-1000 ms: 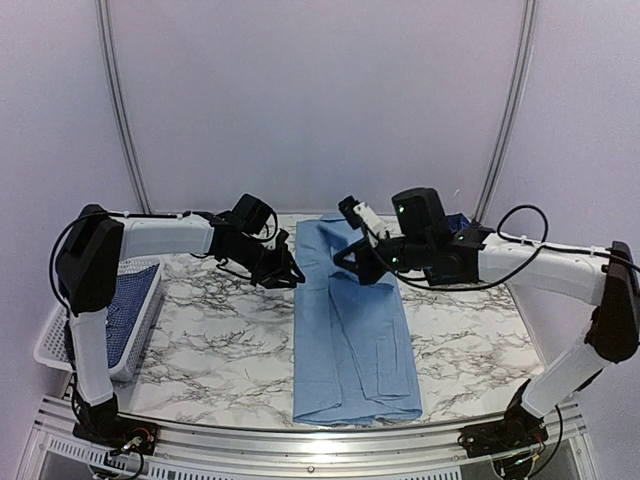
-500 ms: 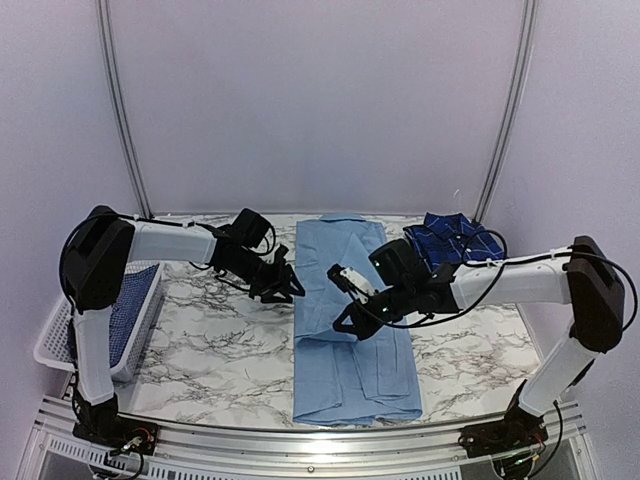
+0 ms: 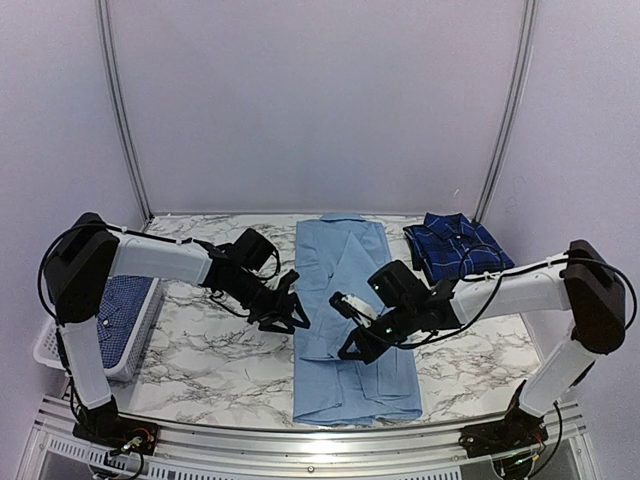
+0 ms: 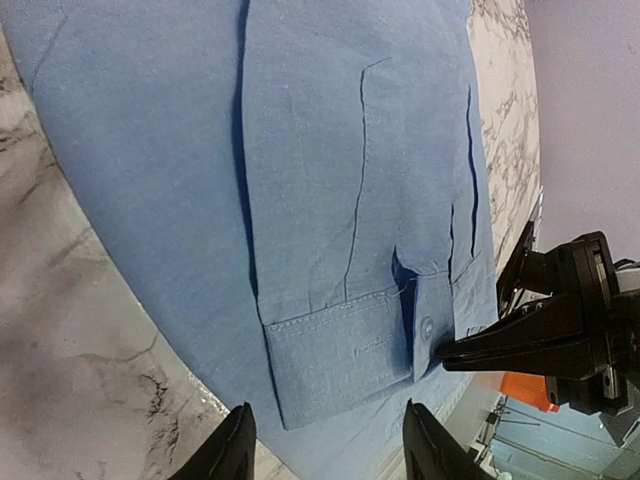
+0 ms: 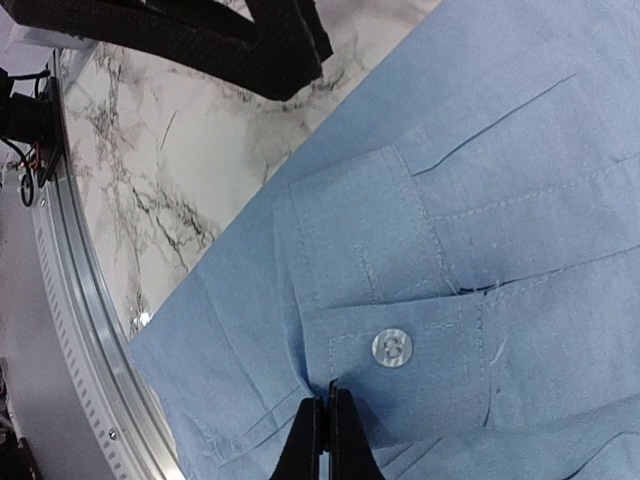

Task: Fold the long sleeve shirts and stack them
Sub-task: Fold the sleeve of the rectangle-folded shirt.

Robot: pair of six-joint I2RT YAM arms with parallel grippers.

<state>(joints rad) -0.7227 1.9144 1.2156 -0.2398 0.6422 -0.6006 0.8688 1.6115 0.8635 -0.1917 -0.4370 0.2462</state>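
The sleeve's upper part leans in toward the collar. Next, my left gripper goes back up and pulls the sleeve's edge straight while my right gripper holds the sleeve's cuff.
The plain light blue long sleeve shirt lies folded lengthwise down the table's middle, collar at the back. One sleeve runs down its front, ending in a buttoned cuff. My right gripper is shut, its tips pinching the cuff's edge just below the button. At the shirt's left edge my left gripper hangs open. In the left wrist view its jaws stand apart above the cuff, holding nothing. The dark navy plaid shirt lies folded at the back right.
A white basket at the left table edge holds the blue-and-white check shirt. Marble tabletop shows either side of the light blue shirt. A metal rail runs along the near edge.
My right gripper has come from the shirt's collar end toward the front, bringing the sleeve down along the shirt. My left gripper moved forward beside the shirt and its jaws spread wider.
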